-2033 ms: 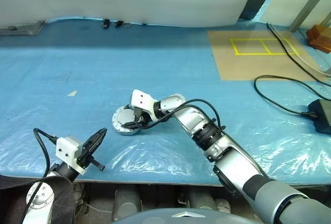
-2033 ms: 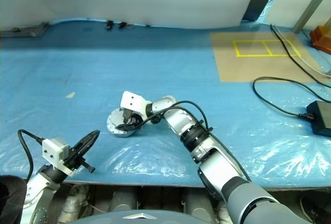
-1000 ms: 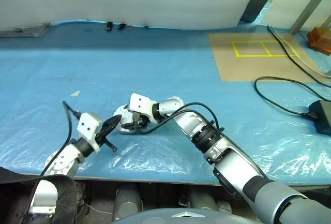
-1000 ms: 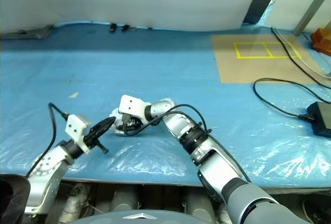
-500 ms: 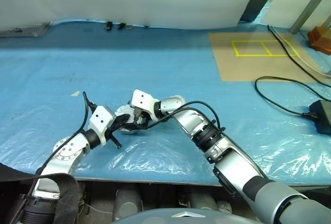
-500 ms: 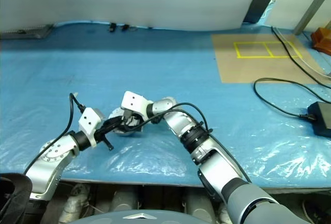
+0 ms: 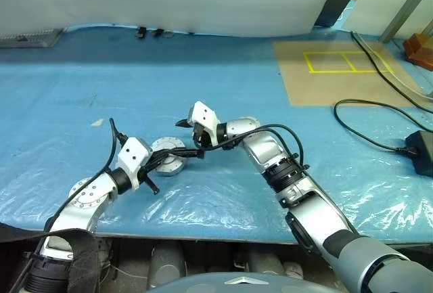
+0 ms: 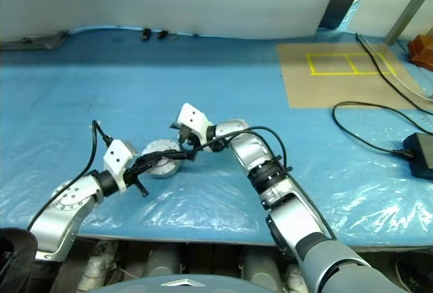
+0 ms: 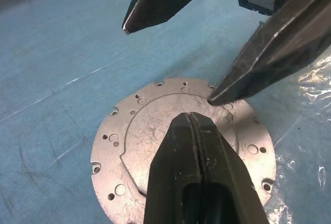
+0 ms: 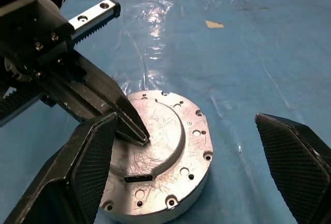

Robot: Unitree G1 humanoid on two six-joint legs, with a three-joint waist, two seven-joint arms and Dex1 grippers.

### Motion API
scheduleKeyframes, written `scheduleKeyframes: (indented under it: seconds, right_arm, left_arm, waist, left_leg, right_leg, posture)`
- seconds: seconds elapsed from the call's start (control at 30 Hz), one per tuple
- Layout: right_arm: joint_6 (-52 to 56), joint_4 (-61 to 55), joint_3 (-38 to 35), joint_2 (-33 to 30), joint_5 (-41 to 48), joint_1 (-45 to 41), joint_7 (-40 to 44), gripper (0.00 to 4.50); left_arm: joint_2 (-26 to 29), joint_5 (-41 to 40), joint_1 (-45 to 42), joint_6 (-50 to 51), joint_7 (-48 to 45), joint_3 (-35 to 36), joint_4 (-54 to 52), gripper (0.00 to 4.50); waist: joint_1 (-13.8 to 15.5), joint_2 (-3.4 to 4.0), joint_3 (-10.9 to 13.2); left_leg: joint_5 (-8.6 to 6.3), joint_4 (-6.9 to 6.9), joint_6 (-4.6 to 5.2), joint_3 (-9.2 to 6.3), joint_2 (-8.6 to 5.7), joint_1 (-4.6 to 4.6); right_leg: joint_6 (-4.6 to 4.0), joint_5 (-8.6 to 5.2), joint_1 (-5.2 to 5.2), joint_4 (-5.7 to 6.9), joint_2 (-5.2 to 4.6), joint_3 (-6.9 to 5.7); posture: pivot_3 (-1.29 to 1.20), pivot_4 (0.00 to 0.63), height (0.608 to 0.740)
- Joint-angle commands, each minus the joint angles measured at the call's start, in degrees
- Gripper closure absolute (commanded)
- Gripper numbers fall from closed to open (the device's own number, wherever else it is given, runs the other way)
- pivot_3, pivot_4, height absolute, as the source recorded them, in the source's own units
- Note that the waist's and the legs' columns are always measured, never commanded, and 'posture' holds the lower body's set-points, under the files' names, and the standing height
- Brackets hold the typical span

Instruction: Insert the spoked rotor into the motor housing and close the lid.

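Observation:
The robot's right gripper has its open fingers side by side, so it should roll until one finger is above the other to pinch the lid (image 10: 202, 140) and motor housing (image 7: 181, 165) together from top and bottom.
The lid (image 7: 169, 148) is a round light-grey disc lying plain face up on the blue sheet, also seen close up (image 9: 145, 125) (image 10: 173, 131). It caps the motor housing, of which a thick silver side wall (image 10: 199, 180) shows. The spoked rotor is hidden. My left gripper (image 7: 164, 160) is shut, and its joined tips (image 9: 190, 119) rest on the lid's top face. My right gripper (image 7: 190, 137) hangs open just above and beyond the lid's far right edge, holding nothing. Its two fingers (image 10: 93, 162) stand wide apart.
A blue plastic sheet (image 7: 101, 97) covers the table. A brown board with yellow tape (image 7: 338, 70) lies at the back right. A black cable and power brick (image 7: 419, 149) lie at the far right. The table's front edge (image 7: 203, 229) runs close below the arms.
My left arm swung in from the front left and set its shut tips on the lid. My right gripper opened, let go of the disc and lifted up and to the right.

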Motion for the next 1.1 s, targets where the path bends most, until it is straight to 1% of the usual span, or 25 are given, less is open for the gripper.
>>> scheduleKeyframes:
  seconds: [0.03,0.27,0.5,0.57,0.7,0.8,0.93,1.1]
  right_arm:
    - [7.14,-4.39,-3.81,-0.46,4.5,-1.06,0.45,0.02]
    - [32.45,-7.86,-8.64,-1.08,11.31,-1.73,-3.07,0.02]
    - [47.17,-5.55,-10.09,-2.24,13.94,-2.74,-6.52,0.02]
    - [49.97,-4.13,-11.13,-1.62,14.71,-2.91,-7.86,0.02]
    - [54.35,-0.08,-15.8,1.11,16.83,-3.72,-11.68,0.02]
    - [57.21,2.59,-18.01,2.92,17.7,-3.36,-14.32,0.02]
    - [62.11,4.12,-24.05,6.76,20.64,-3.95,-18.49,0.02]
    - [64.48,3.99,-26.24,9.96,21.92,-3.75,-22.03,0.02]
  left_arm:
    - [0.68,1.21,1.45,2.34,0.2,-0.6,2.31,4.5]
    - [1.62,1.12,1.48,2.38,0.15,0.48,3.02,4.5]
    - [1.78,1.04,1.47,2.13,0.22,0.93,3.19,4.5]
    - [1.69,1.05,1.55,2.09,0.3,1.03,3.25,4.5]
    - [1.47,1.13,1.76,1.99,0.48,1.23,3.35,4.5]
    - [1.31,0.98,1.69,1.87,0.58,1.5,3.39,4.5]
    - [1.43,0.94,1.56,1.72,0.6,1.88,3.57,4.5]
    - [1.13,0.99,0.89,1.63,0.68,1.7,3.86,4.5]
  waist:
    - [0.01,0.0,0.0]
    - [0.01,0.01,0.01]
    - [0.02,0.03,0.01]
    - [0.03,0.04,0.01]
    - [-0.02,0.07,0.01]
    - [0.0,0.09,0.0]
    - [-0.02,0.15,-0.03]
    - [0.02,0.19,-0.01]
  left_leg:
    - [0.0,0.0,0.0,0.0,0.0,0.0]
    - [0.0,-0.03,-0.01,-0.02,0.0,0.01]
    - [0.04,-0.04,-0.07,-0.02,0.01,0.02]
    - [0.13,-0.07,-0.22,-0.03,0.01,0.01]
    - [0.14,-0.1,-0.25,-0.02,0.0,0.0]
    - [0.14,-0.13,-0.25,-0.02,0.01,0.02]
    - [0.14,-0.18,-0.26,-0.02,0.01,0.04]
    - [0.14,-0.22,-0.26,-0.02,0.0,0.06]
  right_leg:
    - [0.0,0.0,0.0,0.0,0.0,0.0]
    - [0.01,0.0,0.0,-0.03,0.01,0.0]
    - [0.02,-0.01,0.0,-0.08,0.02,-0.01]
    - [0.02,-0.01,0.0,-0.1,0.02,-0.01]
    - [0.02,-0.01,-0.01,-0.15,0.02,-0.02]
    - [0.02,-0.01,-0.01,-0.16,0.02,-0.02]
    - [0.02,-0.01,0.0,-0.19,0.02,-0.02]
    - [0.03,-0.01,0.0,-0.21,0.02,-0.02]
  posture:
    - [0.0,0.15,0.74]
    - [0.0,0.15,0.74]
    - [0.0,0.15,0.74]
    - [0.0,0.15,0.74]
    - [0.0,0.15,0.74]
    - [0.0,0.15,0.74]
    - [0.0,0.15,0.74]
    - [0.0,0.15,0.74]
